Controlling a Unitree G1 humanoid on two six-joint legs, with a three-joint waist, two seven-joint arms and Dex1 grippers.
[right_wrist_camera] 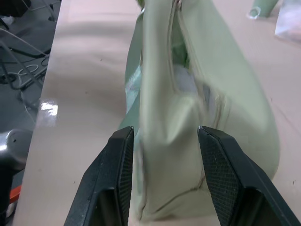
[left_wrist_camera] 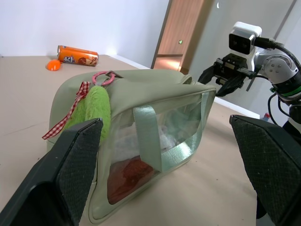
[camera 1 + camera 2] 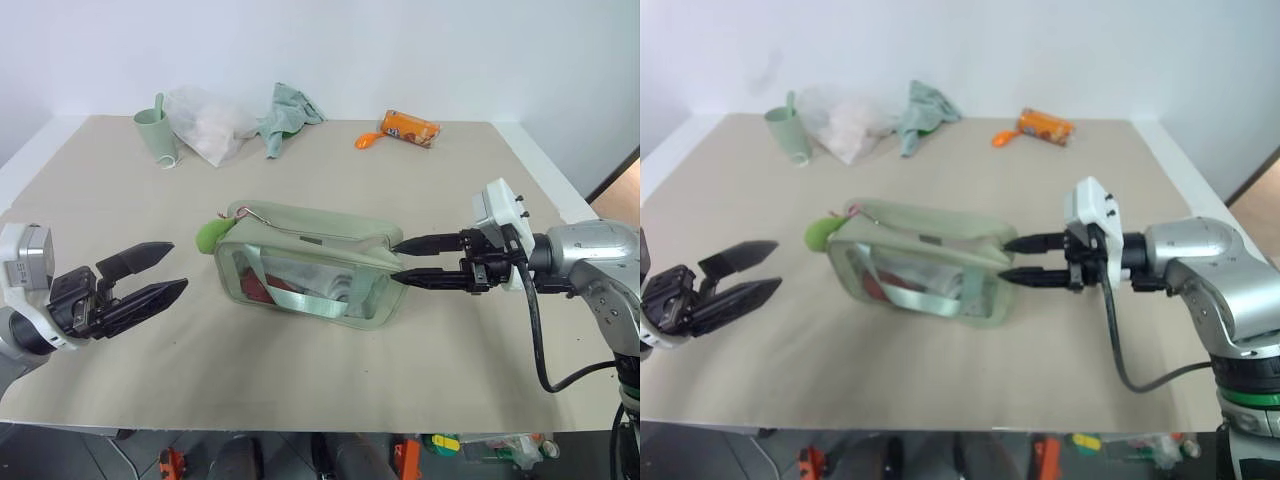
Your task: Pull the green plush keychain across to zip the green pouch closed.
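The green plush keychain (image 3: 212, 235) will swing up and flop onto the green pouch's top when the robot lifts it, because it hangs from a pink ring (image 3: 241, 212).
The green pouch (image 3: 300, 235) lies lengthwise in the middle of the table, its clear window and webbing strap facing me. The green plush keychain (image 3: 210, 234) hangs off its left end on a pink ring, with a red-and-white checked ribbon (image 2: 70, 115) beside it. My right gripper (image 3: 396, 260) is at the pouch's right end, open, one finger (image 1: 117, 174) on each side of the fabric corner (image 1: 164, 132). My left gripper (image 3: 176, 265) is open and holds nothing, a short way left of the keychain and not touching it.
Along the back of the table (image 3: 480, 190) stand a pale green cup (image 3: 155, 133), a white plastic bag (image 3: 207, 123), a teal cloth (image 3: 288, 115) and an orange packet (image 3: 410, 127) with a small orange piece (image 3: 367, 140). The table's front edge runs well below both grippers.
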